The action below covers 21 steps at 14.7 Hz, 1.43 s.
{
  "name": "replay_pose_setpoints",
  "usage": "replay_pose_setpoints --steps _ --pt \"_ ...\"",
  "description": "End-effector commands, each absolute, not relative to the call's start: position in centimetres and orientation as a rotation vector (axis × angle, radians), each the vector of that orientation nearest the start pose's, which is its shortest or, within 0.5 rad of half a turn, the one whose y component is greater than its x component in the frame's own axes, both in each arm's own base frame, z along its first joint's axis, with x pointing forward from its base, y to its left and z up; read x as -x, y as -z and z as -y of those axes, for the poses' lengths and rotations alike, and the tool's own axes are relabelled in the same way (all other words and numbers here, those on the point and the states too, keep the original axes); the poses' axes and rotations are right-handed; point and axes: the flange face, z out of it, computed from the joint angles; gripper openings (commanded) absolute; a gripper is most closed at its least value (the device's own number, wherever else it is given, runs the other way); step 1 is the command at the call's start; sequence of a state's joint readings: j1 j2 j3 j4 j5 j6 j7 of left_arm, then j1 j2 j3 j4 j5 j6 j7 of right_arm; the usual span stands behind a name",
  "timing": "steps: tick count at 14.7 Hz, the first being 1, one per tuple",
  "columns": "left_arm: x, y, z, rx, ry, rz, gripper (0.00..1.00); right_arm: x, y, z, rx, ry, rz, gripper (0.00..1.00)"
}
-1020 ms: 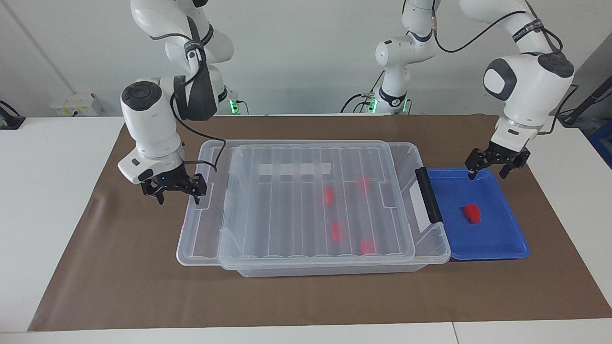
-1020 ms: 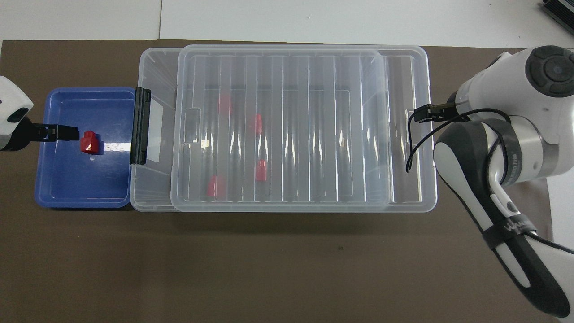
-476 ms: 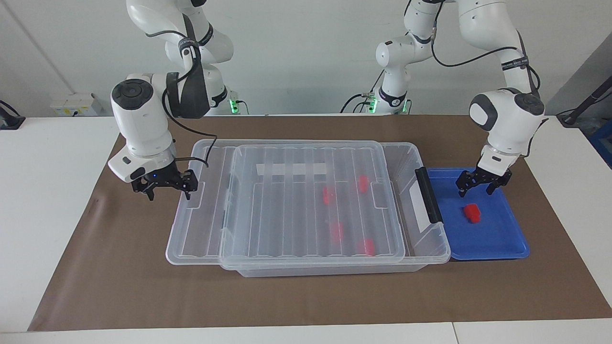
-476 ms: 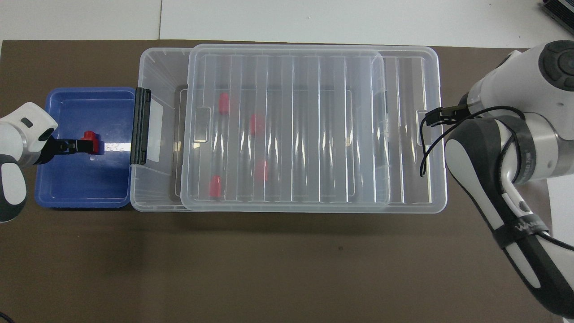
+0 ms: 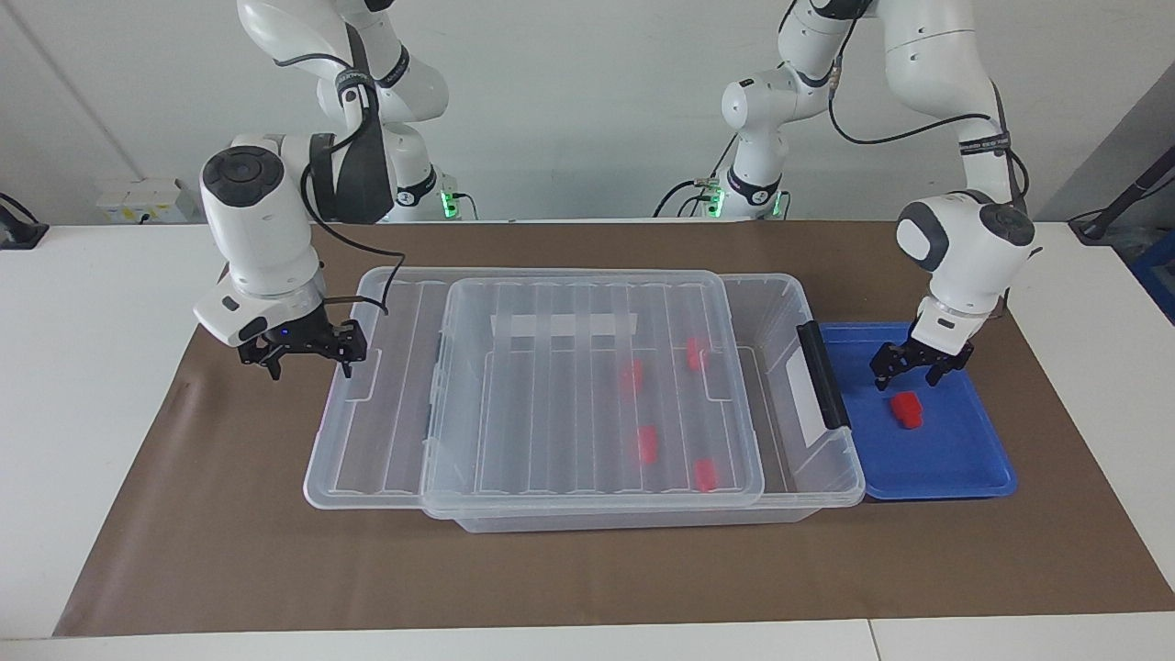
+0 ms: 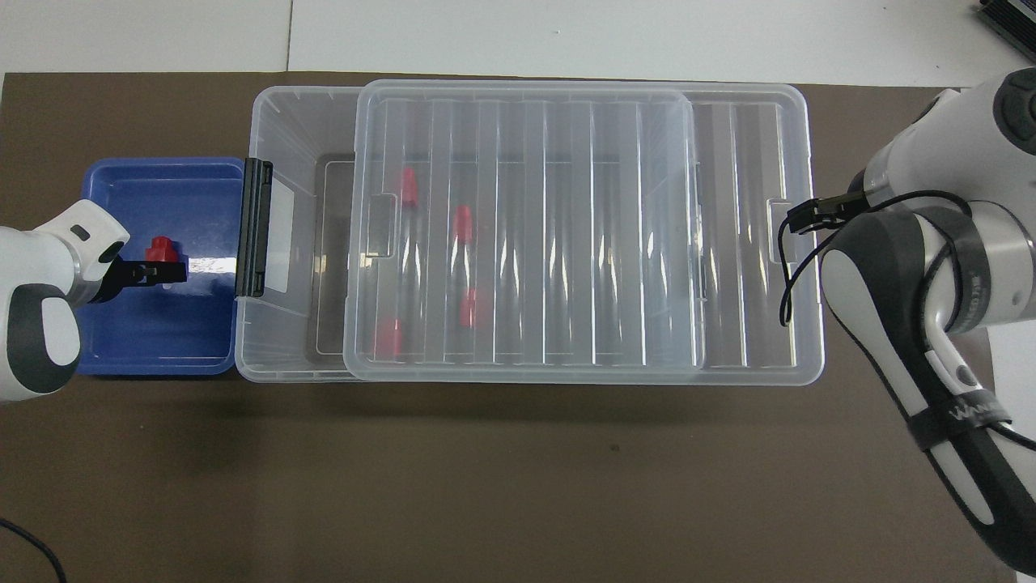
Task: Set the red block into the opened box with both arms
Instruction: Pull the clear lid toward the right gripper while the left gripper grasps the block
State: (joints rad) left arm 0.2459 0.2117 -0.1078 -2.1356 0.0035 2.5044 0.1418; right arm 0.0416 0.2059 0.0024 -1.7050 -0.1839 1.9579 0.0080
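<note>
The ribbed lid [image 6: 524, 233] is lying flat and shifted along the box's rims [image 6: 303, 376]. I expect the lid to slide straight and uncover red blocks when I pull it.
A red block [image 5: 907, 408] [image 6: 159, 245] lies in the blue tray [image 5: 955, 459] [image 6: 162, 340] at the left arm's end of the table. My left gripper [image 5: 908, 375] [image 6: 158, 274] hangs open just above the block, apart from it. The clear box [image 5: 780, 294] [image 6: 283, 121] holds several more red blocks under its ribbed lid [image 5: 551, 413] [image 6: 566, 235]. The lid sits shifted toward the right arm's end, leaving a gap by the black handle [image 5: 822, 376] [image 6: 253, 227]. My right gripper [image 5: 310, 365] [image 6: 809, 217] is open, one fingertip at the lid's end tab.
A brown mat [image 5: 587, 569] covers the table under the box and tray. My two white arms with green-lit bases [image 5: 753, 184] stand at the robots' edge of the table. A white socket box [image 5: 147, 197] sits beyond the robots' edge of the table, off the mat's right-arm end.
The lid slid farther toward the right arm's end along with my right gripper, widening the gap. My left gripper came down and moved over the red block in the tray.
</note>
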Motion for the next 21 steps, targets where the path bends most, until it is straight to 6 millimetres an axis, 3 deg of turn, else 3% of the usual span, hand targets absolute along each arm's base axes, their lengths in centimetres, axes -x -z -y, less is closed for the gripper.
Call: replay_pose_setpoints --steps 1,7,11,18,21 --pt "-57.7 -31.6 -8.2 3.133 0.271 -0.018 1.00 -62.3 -47.9 -0.6 3.330 0.066 0.204 1.00" --pt "-58.1 -31.9 -7.6 3.126 0.287 -0.084 1.00 -62.3 -47.8 0.3 3.330 0.063 0.216 1.00" --pt "-58.9 -32.1 -8.7 3.100 0.401 -0.062 1.00 -62.3 -47.8 1.0 3.339 0.057 0.219 1.00" --pt "-59.8 -30.5 -7.9 3.098 0.414 -0.093 1.00 -62.1 -47.8 2.6 3.370 0.014 0.246 1.00" --pt "-59.7 -30.0 -7.8 3.102 0.403 -0.093 0.87 -62.0 -47.8 2.9 3.384 0.004 0.255 1.00"
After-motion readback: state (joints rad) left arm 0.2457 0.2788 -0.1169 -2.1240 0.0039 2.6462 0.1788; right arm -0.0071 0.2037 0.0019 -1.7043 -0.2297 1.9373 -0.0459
